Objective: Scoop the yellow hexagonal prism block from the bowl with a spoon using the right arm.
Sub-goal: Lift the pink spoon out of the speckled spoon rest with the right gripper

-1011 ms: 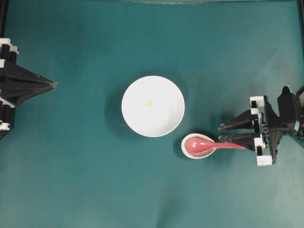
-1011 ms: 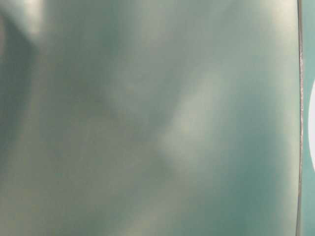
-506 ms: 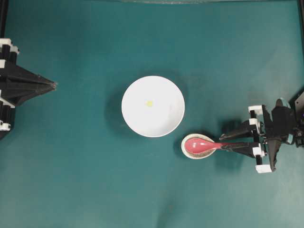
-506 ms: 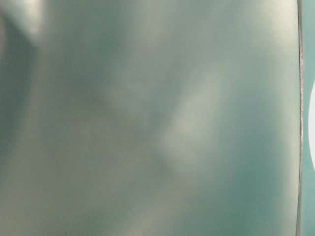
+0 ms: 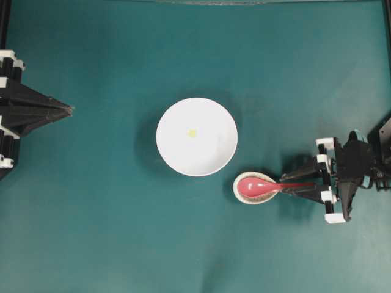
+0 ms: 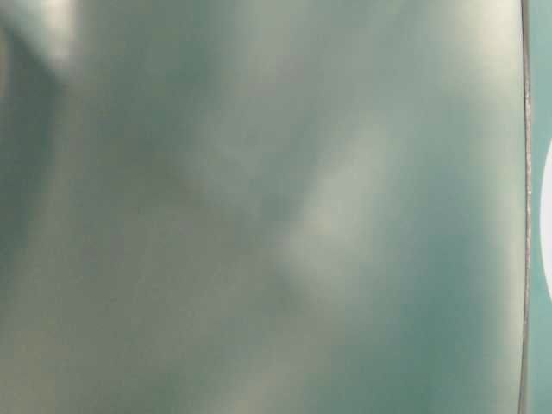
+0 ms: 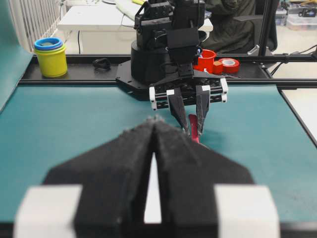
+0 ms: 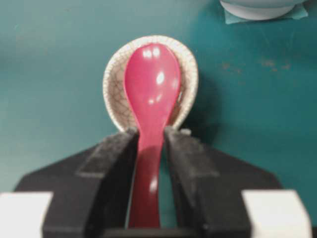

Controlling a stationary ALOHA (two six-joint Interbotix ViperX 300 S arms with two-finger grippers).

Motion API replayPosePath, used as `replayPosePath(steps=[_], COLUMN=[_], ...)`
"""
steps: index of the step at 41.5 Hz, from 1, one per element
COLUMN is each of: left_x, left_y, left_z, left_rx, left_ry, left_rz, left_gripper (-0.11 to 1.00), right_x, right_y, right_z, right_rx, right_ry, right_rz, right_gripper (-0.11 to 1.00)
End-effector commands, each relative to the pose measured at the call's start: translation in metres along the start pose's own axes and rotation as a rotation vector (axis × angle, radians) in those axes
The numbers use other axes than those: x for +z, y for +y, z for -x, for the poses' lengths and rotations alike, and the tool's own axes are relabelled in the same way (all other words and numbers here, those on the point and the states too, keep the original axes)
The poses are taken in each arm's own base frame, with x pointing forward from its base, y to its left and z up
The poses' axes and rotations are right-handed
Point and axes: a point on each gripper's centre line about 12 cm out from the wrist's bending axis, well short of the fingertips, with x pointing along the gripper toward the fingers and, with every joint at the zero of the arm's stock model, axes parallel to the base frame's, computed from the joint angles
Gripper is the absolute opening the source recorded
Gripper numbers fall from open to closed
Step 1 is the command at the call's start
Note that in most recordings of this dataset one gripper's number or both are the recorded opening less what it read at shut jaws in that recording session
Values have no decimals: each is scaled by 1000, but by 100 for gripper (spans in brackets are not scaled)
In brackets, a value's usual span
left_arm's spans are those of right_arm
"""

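The white bowl [image 5: 197,137] has a teal patch [image 8: 235,18] sticking out under its base, so I expect the bowl to stay put when I push the spoon at the yellow block.
The white bowl [image 5: 211,155] sits mid-table with the tiny yellow block [image 5: 192,132] inside it. To its lower right, the pink-red spoon [image 5: 255,185] [image 8: 151,84] lies with its scoop in a small crackled dish [image 5: 239,188] [image 8: 111,94] and its handle pointing right. My right gripper [image 5: 284,185] [image 8: 151,131] is open, with one finger on each side of the handle. A strip of teal shows between the handle and one finger. My left gripper [image 5: 69,110] [image 7: 155,120] is shut and empty at the far left. The bowl's base [image 8: 257,7] shows at the top edge.
Teal mat covers the table. Beyond the far table edge, in the left wrist view, stand a yellow cup with a blue ring [image 7: 50,57], red cups and a tape roll [image 7: 218,62]. The table-level view is a blur of teal.
My right gripper has slid sideways over the spoon handle and dropped, so its fingers now flank the handle, set a little narrower. The left arm, bowl and spoon have not moved.
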Motion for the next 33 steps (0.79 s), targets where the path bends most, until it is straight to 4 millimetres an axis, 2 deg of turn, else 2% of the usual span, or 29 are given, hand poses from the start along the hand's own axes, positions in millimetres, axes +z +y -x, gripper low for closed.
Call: replayPosePath(steps=[1,33], left_x=[5,4], left_y=[0,0], left_z=[-3,-3], left_rx=[0,-2], left_ry=[-9,0], left_rz=[-5,-12], left_gripper=[0,0], right_x=[3,-3], right_y=[3,3], right_z=[0,0], right_rx=[10,9], right_ry=[-14,29], right_rz=[-6,1], right_gripper=[37,37])
